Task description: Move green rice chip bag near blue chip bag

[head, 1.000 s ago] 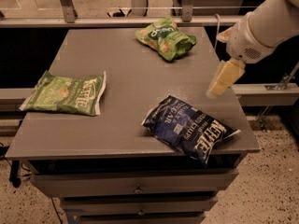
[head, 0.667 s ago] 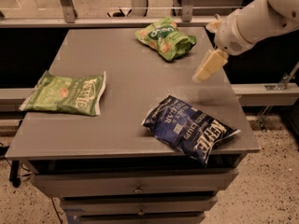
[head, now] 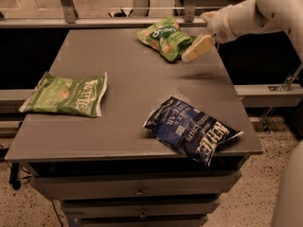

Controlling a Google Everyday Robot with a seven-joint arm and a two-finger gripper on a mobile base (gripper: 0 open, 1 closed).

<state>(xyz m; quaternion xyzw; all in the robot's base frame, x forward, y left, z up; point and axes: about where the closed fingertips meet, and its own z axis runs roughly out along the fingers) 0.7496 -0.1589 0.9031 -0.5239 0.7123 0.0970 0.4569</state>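
Note:
The puffy green rice chip bag has my gripper [head: 199, 47] at one end, so I expect its loose end [head: 147, 35] to sag and trail low when I carry it.
The green rice chip bag [head: 164, 38] is puffy and bright green and lies at the table's far edge, right of centre. The blue chip bag [head: 191, 130] is dark navy with white "Kettle" lettering and lies at the front right, its corner over the table's edge. My gripper [head: 198, 48] hangs from the white arm that reaches in from the upper right. It is just right of the green rice chip bag, at its right end, a little above the table.
A flatter light green Kettle bag [head: 67, 95] lies at the left side of the grey table [head: 128, 79]. Drawers [head: 137, 191] sit below the front edge. A rail runs behind the table.
My gripper has moved left and away from me, from above the table's right edge to the right end of the green rice chip bag. The bags have not moved.

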